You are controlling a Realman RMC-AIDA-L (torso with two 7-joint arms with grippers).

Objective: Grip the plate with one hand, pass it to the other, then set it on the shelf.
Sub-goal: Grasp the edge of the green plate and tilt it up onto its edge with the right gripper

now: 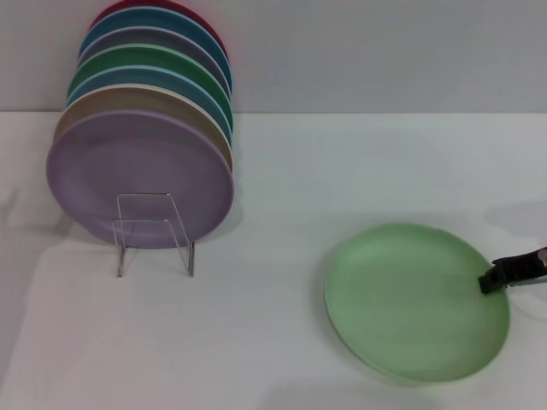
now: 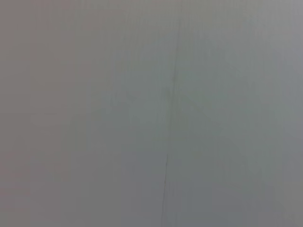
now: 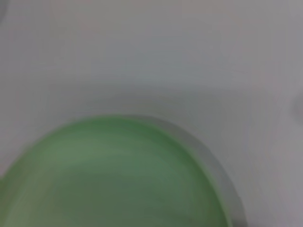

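The shelf (image 1: pixel 154 232) is a long way from the right gripper's hold on the mint plate, so the robot should raise the plate and bring its free rim (image 1: pixel 330 290) to the left gripper.
The pale mint-green plate (image 1: pixel 416 301) lies on the white table at the front right. It also fills the lower part of the right wrist view (image 3: pixel 111 177). My right gripper (image 1: pixel 494 279) reaches in from the right edge, and its dark tip lies over the plate's right rim. The shelf (image 1: pixel 154 237), a small clear wire-like stand, stands at the left, just in front of the lilac plate (image 1: pixel 137 175). My left gripper is out of view; its wrist view shows only a plain grey surface.
A row of several coloured plates (image 1: pixel 154 77) stands upright at the far left, with the lilac one foremost. White table (image 1: pixel 282 188) lies between the stand and the mint plate.
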